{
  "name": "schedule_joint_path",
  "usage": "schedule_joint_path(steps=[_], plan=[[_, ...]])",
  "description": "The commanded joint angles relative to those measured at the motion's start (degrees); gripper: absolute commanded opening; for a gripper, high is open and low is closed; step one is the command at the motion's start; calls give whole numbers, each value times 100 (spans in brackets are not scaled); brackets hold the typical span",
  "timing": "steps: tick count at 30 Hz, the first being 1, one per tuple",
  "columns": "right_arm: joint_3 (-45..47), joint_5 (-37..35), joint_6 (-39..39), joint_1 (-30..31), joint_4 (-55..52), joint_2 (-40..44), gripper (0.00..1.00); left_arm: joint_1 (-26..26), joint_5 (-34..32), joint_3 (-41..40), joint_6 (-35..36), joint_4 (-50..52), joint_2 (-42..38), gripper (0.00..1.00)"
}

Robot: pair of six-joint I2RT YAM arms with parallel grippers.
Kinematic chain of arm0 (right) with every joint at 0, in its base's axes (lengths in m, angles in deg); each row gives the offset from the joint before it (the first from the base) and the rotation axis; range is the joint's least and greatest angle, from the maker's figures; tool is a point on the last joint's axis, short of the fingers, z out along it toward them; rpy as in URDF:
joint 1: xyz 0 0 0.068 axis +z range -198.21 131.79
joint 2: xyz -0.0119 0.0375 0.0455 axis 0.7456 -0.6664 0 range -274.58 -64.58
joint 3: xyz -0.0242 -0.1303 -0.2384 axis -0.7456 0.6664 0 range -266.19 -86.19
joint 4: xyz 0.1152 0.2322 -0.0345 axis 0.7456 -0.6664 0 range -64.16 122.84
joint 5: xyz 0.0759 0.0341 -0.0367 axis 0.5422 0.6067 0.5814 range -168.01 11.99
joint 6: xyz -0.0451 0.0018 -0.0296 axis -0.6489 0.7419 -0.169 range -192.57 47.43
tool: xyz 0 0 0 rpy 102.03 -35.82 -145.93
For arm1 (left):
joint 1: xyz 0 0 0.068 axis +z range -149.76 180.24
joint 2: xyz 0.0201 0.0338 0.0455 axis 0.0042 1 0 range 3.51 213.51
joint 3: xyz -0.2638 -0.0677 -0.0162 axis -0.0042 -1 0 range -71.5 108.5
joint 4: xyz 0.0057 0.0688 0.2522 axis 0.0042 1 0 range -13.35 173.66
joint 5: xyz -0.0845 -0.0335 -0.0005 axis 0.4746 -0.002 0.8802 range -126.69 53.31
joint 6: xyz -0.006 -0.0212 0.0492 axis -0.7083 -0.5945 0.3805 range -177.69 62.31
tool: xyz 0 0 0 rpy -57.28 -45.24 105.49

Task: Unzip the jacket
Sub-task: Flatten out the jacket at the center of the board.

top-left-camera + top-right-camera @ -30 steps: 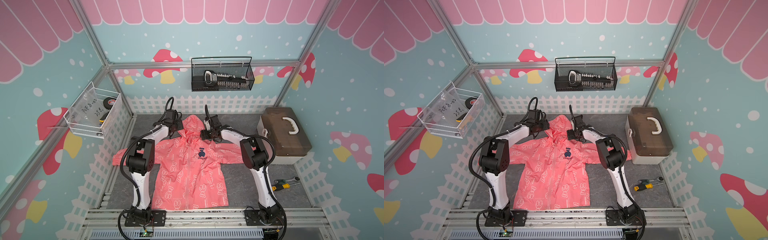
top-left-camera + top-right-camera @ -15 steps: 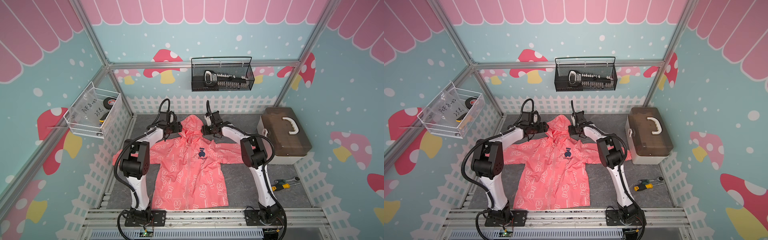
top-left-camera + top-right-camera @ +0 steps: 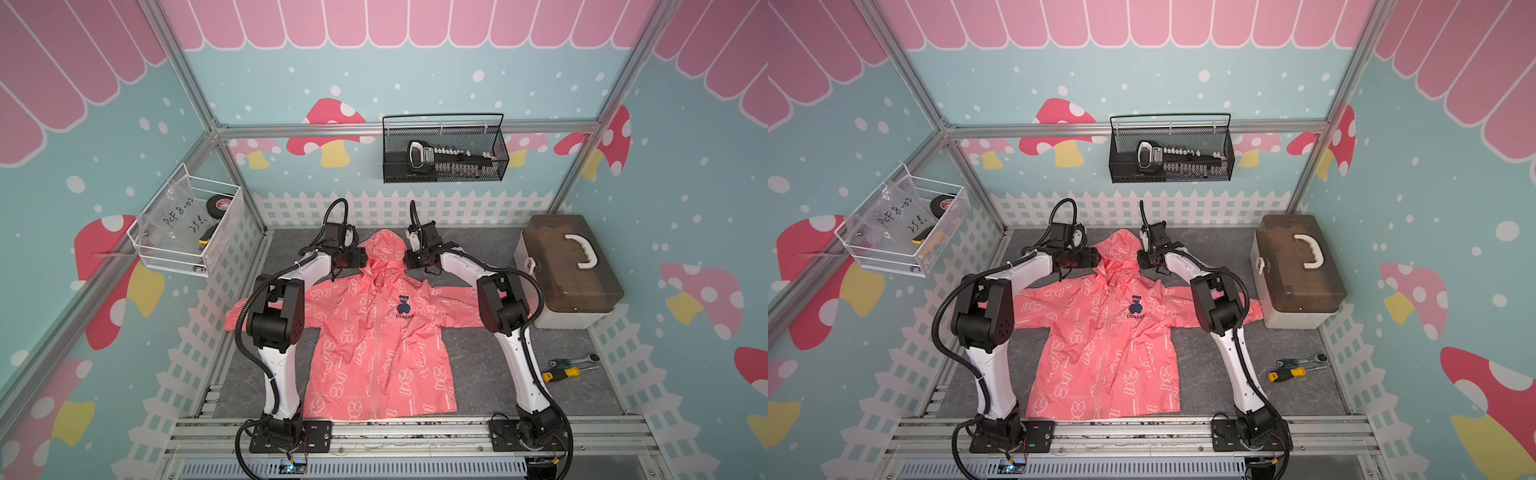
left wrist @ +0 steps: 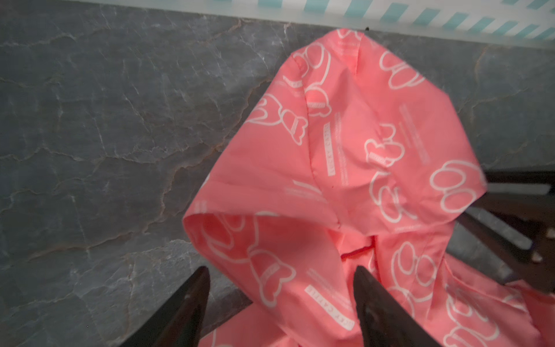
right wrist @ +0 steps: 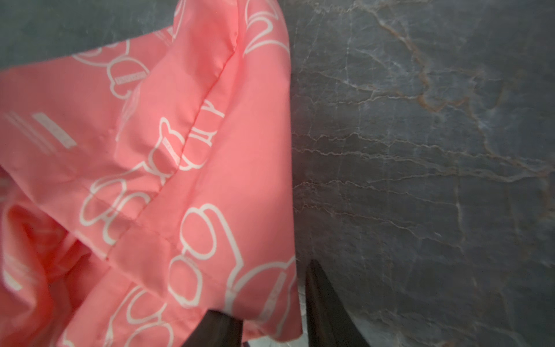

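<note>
The hood's front edge [image 4: 268, 207] hangs down over the collar. My right gripper should lift it while my left gripper moves up to the hood's corner [image 4: 195, 221] to open the hood.
The coral-pink jacket [image 3: 374, 332] [image 3: 1100, 332] lies flat and front up on the grey mat, with its hood at the far end. Its front is zipped, and the ring pull [image 3: 375, 291] sits below the collar. My left gripper [image 3: 362, 261] [image 3: 1098, 261] [image 4: 280, 270] is open at the hood's left side, its fingers astride a fold of the hood [image 4: 345, 144]. At the hood's right side, my right gripper [image 3: 405, 259] [image 3: 1140, 259] [image 5: 270, 300] has its jaws narrowed. The hood's edge [image 5: 264, 270] hangs between them, and a gap still shows beside one finger.
A brown-lidded toolbox [image 3: 569, 266] stands at the right. A screwdriver [image 3: 561, 372] and a ratchet wrench [image 3: 577, 359] lie in front of it. A black wire basket [image 3: 444, 153] hangs on the back wall, and a white one [image 3: 187, 224] on the left wall.
My right gripper's jaws have narrowed around the hood's right edge. Both grippers have shifted a little beside the hood. The jacket lies as before.
</note>
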Motion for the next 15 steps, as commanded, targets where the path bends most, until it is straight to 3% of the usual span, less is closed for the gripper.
schedule_joint_path(steps=[1,7,15], plan=[[-221,-106,-55,4,-11,-70,23,-61,-256,-147,538,145,-313,76],[-217,-55,-106,10,-51,117,9,-241,-1301,539,716,731,102,76],[-136,110,-213,72,-43,560,2,-322,-1135,1411,716,951,529,76]])
